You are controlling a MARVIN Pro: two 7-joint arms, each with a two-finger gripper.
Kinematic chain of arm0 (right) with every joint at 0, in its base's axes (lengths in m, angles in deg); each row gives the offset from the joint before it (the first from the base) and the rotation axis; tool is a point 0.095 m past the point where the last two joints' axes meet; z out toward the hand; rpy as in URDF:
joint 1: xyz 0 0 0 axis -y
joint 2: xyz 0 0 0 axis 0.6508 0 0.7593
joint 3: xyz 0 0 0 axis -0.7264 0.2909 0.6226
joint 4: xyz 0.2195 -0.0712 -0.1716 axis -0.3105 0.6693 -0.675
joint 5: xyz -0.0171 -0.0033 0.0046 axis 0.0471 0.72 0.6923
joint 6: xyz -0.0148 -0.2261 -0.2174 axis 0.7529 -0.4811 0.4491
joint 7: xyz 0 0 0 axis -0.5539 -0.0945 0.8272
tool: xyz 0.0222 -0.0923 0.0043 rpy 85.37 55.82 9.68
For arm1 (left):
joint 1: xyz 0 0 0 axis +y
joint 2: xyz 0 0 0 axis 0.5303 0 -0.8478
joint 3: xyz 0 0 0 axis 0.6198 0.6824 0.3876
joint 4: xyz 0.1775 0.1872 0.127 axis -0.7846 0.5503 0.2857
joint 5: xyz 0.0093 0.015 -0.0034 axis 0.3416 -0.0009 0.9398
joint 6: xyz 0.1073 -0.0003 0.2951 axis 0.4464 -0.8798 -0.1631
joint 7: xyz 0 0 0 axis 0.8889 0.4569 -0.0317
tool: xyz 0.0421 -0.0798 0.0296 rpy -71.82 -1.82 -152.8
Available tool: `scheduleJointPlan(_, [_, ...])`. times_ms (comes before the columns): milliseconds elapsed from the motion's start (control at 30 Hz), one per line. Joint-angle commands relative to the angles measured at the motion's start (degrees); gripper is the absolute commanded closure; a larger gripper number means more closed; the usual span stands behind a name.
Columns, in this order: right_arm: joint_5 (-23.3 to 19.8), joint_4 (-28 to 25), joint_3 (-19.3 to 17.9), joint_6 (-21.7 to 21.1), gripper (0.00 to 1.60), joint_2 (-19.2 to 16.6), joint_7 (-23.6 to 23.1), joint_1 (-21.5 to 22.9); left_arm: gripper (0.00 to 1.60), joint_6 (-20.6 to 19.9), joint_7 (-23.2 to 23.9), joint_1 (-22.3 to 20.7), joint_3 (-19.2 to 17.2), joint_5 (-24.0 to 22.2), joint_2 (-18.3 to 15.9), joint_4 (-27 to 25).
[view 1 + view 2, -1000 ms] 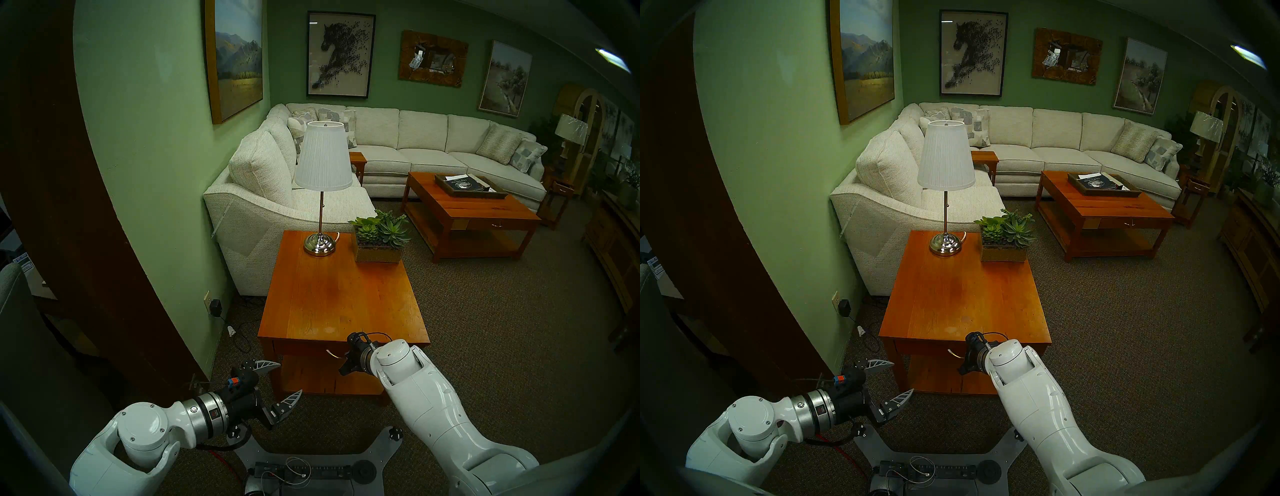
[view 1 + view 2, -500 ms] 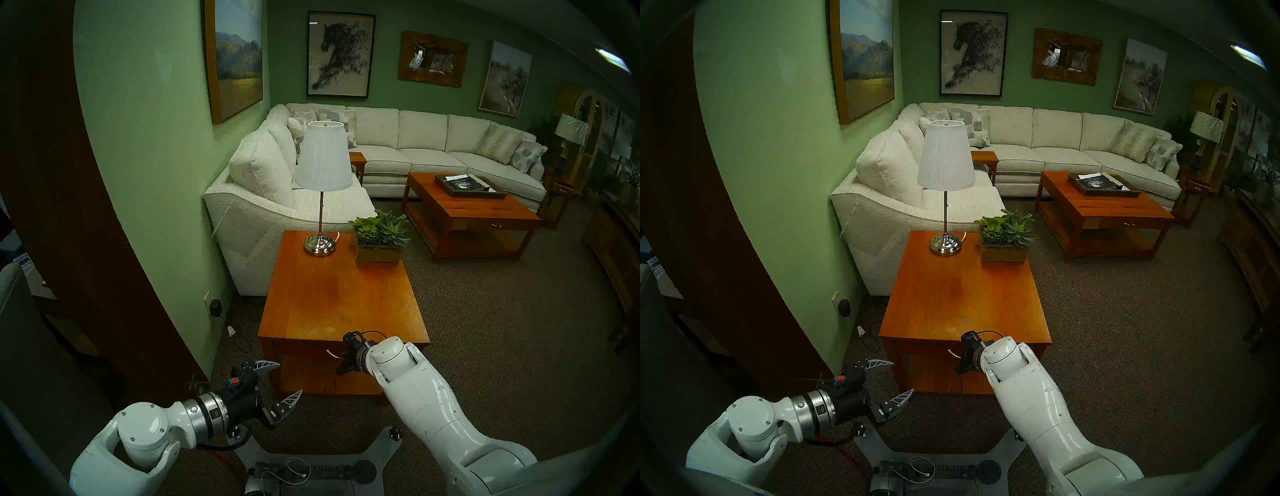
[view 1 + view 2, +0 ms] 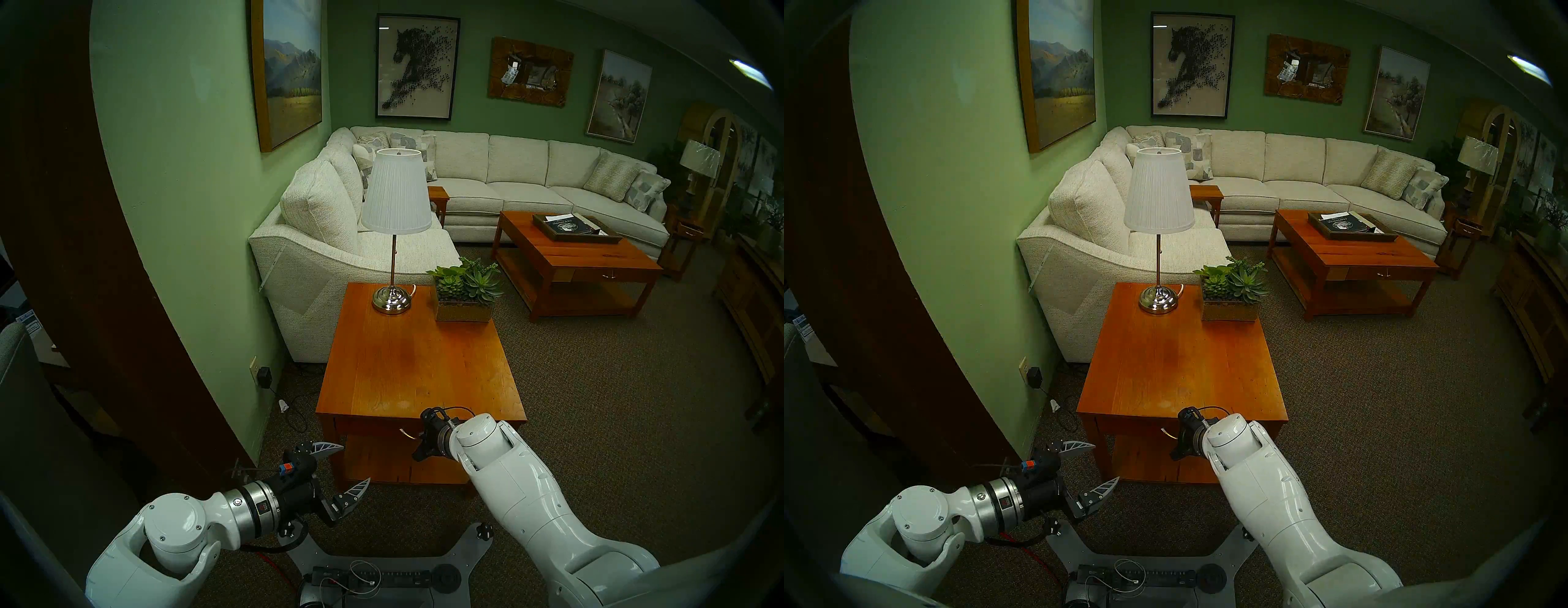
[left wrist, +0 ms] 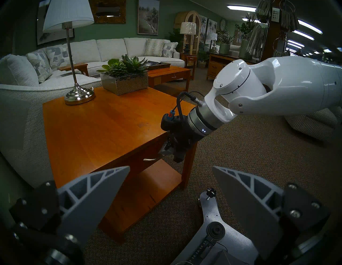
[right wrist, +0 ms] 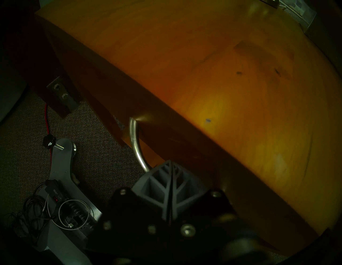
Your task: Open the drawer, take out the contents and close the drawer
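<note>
I should expect something thin and flat to be hidden inside the drawer when I open it, because the drawer front (image 4: 138, 162) is shallow above the open shelf (image 4: 148, 190).
The drawer (image 3: 373, 429) sits under the top of the orange-brown side table (image 3: 415, 365) and looks pushed in. Its curved silver pull (image 3: 406, 433) (image 5: 134, 140) shows at the front. My right gripper (image 5: 171, 162) (image 4: 162, 150) is shut, its fingers pressed together right at the pull's middle. The bar vanishes beneath one finger (image 5: 153, 181), and nothing shows between the pads. My left gripper (image 3: 355, 463) (image 4: 171, 167) hangs open and empty, low to the left of the table's front leg. The contents are hidden.
A lamp (image 3: 392, 297) and a succulent planter (image 3: 464, 305) stand at the table's far end. A cream sofa (image 3: 305, 271) is behind, and a wall outlet with cables (image 3: 265, 375) to the left. A larger coffee table (image 3: 594, 259) stands back right. My base (image 3: 373, 569) is below.
My right wrist has shifted slightly left along the drawer front toward the pull, then held still. The left arm and the drawer have not moved.
</note>
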Motion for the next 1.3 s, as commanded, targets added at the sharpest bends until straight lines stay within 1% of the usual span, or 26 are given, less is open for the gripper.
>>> scheduleJointPlan(0, [-0.9, 1.0, 0.8, -1.8, 1.6, -1.6, -2.2, -5.4, 0.0, 0.3, 0.1, -0.4, -0.1, 0.0, -0.1, -1.4])
scheduleJointPlan(33, [-1.0, -0.3, 0.5, -1.6, 1.6, -1.7, -2.1, -6.6, 0.0, 0.3, 0.1, -0.4, -0.1, 0.0, 0.0, -1.4])
scheduleJointPlan(200, [-2.1, -0.2, 1.2, -1.8, 1.6, -2.4, -2.5, -7.0, 0.0, 0.3, 0.1, -0.4, -0.1, 0.0, 0.0, -1.3])
scheduleJointPlan(267, [-2.4, -1.7, 0.9, -1.4, 1.6, -2.6, -2.2, -8.3, 0.0, 0.3, 0.1, -0.4, -0.1, 0.0, 0.0, -1.3])
scheduleJointPlan(300, [-2.8, -0.6, 1.6, -1.7, 1.6, -2.9, -2.6, -7.2, 0.0, 0.3, 0.1, -0.4, -0.1, 0.0, 0.0, -1.3])
scheduleJointPlan(367, [-3.1, -3.1, 1.1, -1.2, 1.6, -3.2, -2.4, -8.8, 0.0, 0.3, 0.1, -0.4, -0.2, 0.0, 0.0, -1.4])
scheduleJointPlan(400, [-3.4, -2.4, 1.8, -1.5, 1.6, -3.6, -2.7, -7.9, 0.0, 0.3, 0.2, -0.4, -0.2, 0.0, 0.0, -1.4])
scheduleJointPlan(467, [-3.6, -4.5, 1.5, -1.6, 1.6, -4.0, -2.7, -9.1, 0.0, 0.3, 0.2, -0.4, -0.2, 0.0, 0.0, -1.4])
scheduleJointPlan(500, [-3.6, -4.5, 1.5, -1.6, 1.6, -4.0, -2.7, -9.1, 0.0, 0.3, 0.2, -0.4, -0.2, 0.0, 0.0, -1.4])
scheduleJointPlan(567, [-4.0, -6.3, 2.0, -2.4, 1.6, -4.8, -3.1, -9.7, 0.0, 0.3, 0.2, -0.4, -0.2, 0.0, 0.0, -1.4])
scheduleJointPlan(633, [-3.7, -8.6, 1.8, -2.9, 1.6, -5.1, -3.0, -11.4, 0.0, 0.3, 0.2, -0.3, -0.2, 0.0, 0.0, -1.5])
scheduleJointPlan(700, [-3.8, -8.7, 2.2, -3.4, 1.6, -5.2, -3.2, -11.4, 0.0, 0.3, 0.2, -0.3, -0.2, 0.0, 0.0, -1.5])
scheduleJointPlan(767, [-3.8, -10.5, 2.3, -4.2, 1.6, -5.6, -3.3, -12.5, 0.0, 0.3, 0.2, -0.3, -0.2, 0.0, 0.0, -1.5])
scheduleJointPlan(800, [-3.9, -10.5, 2.8, -4.7, 1.6, -6.0, -3.4, -12.3, 0.0, 0.3, 0.2, -0.3, -0.2, 0.0, 0.0, -1.5])
scheduleJointPlan(867, [-3.7, -12.6, 3.0, -5.9, 1.6, -6.8, -3.7, -13.9, 0.0, 0.3, 0.2, -0.3, -0.2, 0.0, 0.0, -1.5])
scheduleJointPlan(967, [-3.5, -13.8, 3.2, -6.6, 1.6, -7.4, -4.0, -15.0, 0.0, 0.3, 0.2, -0.3, -0.2, 0.0, 0.1, -1.5])
scheduleJointPlan(1100, [-3.6, -17.3, 3.1, -7.9, 1.6, -8.9, -4.4, -17.4, 0.0, 0.3, 0.2, -0.3, -0.2, 0.1, 0.1, -1.5])
scheduleJointPlan(1133, [-3.5, -19.4, 2.8, -8.5, 1.6, -9.7, -4.6, -18.9, 0.0, 0.3, 0.2, -0.3, -0.2, 0.1, 0.1, -1.5])
scheduleJointPlan(1233, [-4.0, -20.0, 3.3, -9.3, 1.6, -10.6, -4.8, -18.8, 0.0, 0.3, 0.2, -0.3, -0.2, 0.1, 0.1, -1.5])
scheduleJointPlan(1267, [-3.8, -21.7, 2.7, -9.5, 1.6, -10.9, -4.8, -20.1, 0.0, 0.3, 0.2, -0.3, -0.3, 0.1, 0.1, -1.5])
